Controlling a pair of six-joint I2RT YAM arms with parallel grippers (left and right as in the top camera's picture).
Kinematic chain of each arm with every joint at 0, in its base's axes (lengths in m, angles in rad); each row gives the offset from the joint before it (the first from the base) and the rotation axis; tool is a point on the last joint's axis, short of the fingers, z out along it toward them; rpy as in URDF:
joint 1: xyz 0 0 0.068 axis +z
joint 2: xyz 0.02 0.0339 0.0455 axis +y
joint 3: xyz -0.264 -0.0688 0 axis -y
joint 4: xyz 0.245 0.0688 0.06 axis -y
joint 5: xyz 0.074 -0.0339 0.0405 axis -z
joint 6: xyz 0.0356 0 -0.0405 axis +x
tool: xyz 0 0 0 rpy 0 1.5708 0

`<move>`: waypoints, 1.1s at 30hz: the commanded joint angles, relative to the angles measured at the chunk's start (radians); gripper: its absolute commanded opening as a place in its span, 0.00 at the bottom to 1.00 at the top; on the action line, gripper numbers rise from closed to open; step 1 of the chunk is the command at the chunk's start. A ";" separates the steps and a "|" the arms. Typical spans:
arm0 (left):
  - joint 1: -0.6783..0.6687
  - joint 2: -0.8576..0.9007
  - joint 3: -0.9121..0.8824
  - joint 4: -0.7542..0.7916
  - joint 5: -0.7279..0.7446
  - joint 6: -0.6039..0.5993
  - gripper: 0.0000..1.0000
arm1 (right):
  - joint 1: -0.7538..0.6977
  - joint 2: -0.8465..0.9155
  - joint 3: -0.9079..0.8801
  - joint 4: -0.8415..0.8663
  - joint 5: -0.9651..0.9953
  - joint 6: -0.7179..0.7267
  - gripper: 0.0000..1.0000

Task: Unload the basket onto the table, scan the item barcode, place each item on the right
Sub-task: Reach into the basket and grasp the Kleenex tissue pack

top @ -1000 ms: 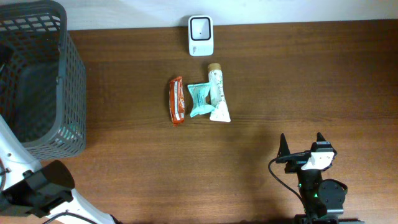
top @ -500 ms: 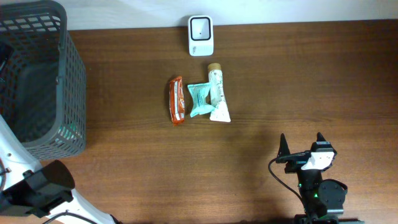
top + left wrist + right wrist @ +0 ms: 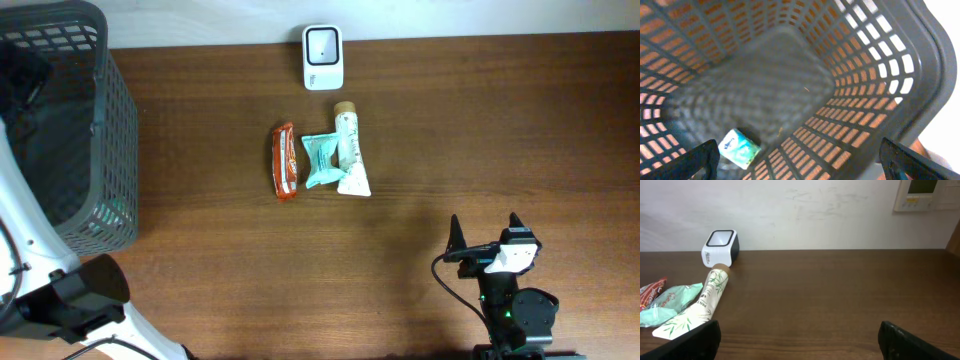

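The teal-and-white pack (image 3: 739, 148) lies by itself on the basket's bottom (image 3: 752, 134) under my open left gripper, so I go on down until my fingers straddle it, then close.
Three items lie mid-table: a red snack bar (image 3: 285, 162), a teal packet (image 3: 320, 160) and a white tube (image 3: 350, 152). The white barcode scanner (image 3: 322, 57) stands behind them at the table's far edge. My right gripper (image 3: 485, 240) hovers open and empty near the front right, facing the tube (image 3: 702, 302) and the scanner (image 3: 720, 247). My left gripper (image 3: 800, 165) is open over the grey basket (image 3: 110, 130), looking down into it. A small teal-and-white pack (image 3: 740, 148) lies on the basket floor, just inside the left fingertip (image 3: 695, 160). Nothing is held.
The basket's mesh walls (image 3: 875, 75) rise around the left gripper. A pale wall with a control panel (image 3: 920, 192) runs behind the table. Bare brown tabletop (image 3: 480, 130) lies between the right gripper and the items.
My left arm has swung further over the basket, and its dark gripper now shows inside the rim. The right arm and the table items have not moved.
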 commanded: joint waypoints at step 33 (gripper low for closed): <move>0.029 -0.002 -0.727 0.285 -0.008 -0.480 0.96 | 0.007 -0.007 -0.007 -0.003 0.005 -0.003 0.99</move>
